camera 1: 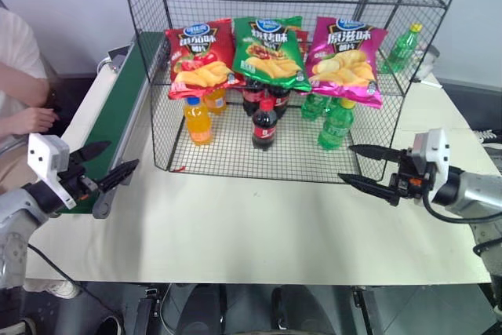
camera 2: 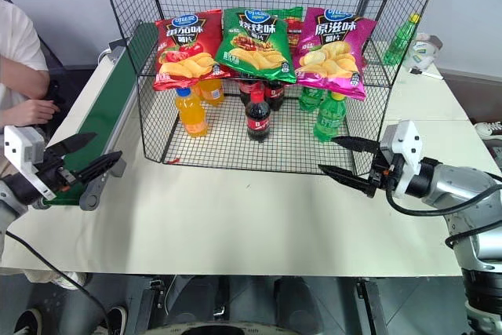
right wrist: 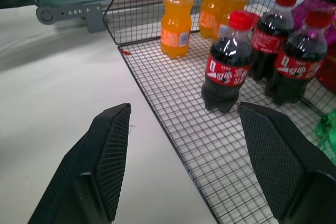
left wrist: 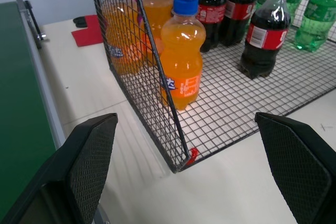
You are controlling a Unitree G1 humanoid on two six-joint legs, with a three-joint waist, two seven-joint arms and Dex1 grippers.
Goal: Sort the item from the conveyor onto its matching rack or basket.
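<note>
Green and red edges (camera 1: pixel 300 30) are showing behind the green crisp bag (camera 1: pixel 271 53), so I should expect more bags hidden there if it is taken away.
The item, a glossy green crisp bag (camera 1: pixel 271 52), leans on the middle tier of the black wire rack (camera 1: pixel 227 156), between a red bag (camera 1: pixel 201 54) and a magenta bag (camera 1: pixel 348 59). The dark green conveyor (camera 1: pixel 118 107) runs along the table's left side, and its visible belt is bare. My left gripper (camera 1: pixel 123 154) hovers open and empty by the conveyor's near end, pointing toward the rack's front left corner. My right gripper (camera 1: pixel 345 162) hovers open and empty off the rack's front right corner. In the wrist views, the left gripper (left wrist: pixel 185 119) and right gripper (right wrist: pixel 184 108) hold nothing.
Orange soda bottles (camera 1: pixel 198 119), cola bottles (camera 1: pixel 264 123) and green bottles (camera 1: pixel 336 125) stand on the rack's bottom tier. A person's arm (camera 1: pixel 23 119) rests left of the conveyor. One green bottle (camera 1: pixel 404 47) stands outside the rack at the back right. Open tabletop (camera 1: pixel 251 225) lies in front.
</note>
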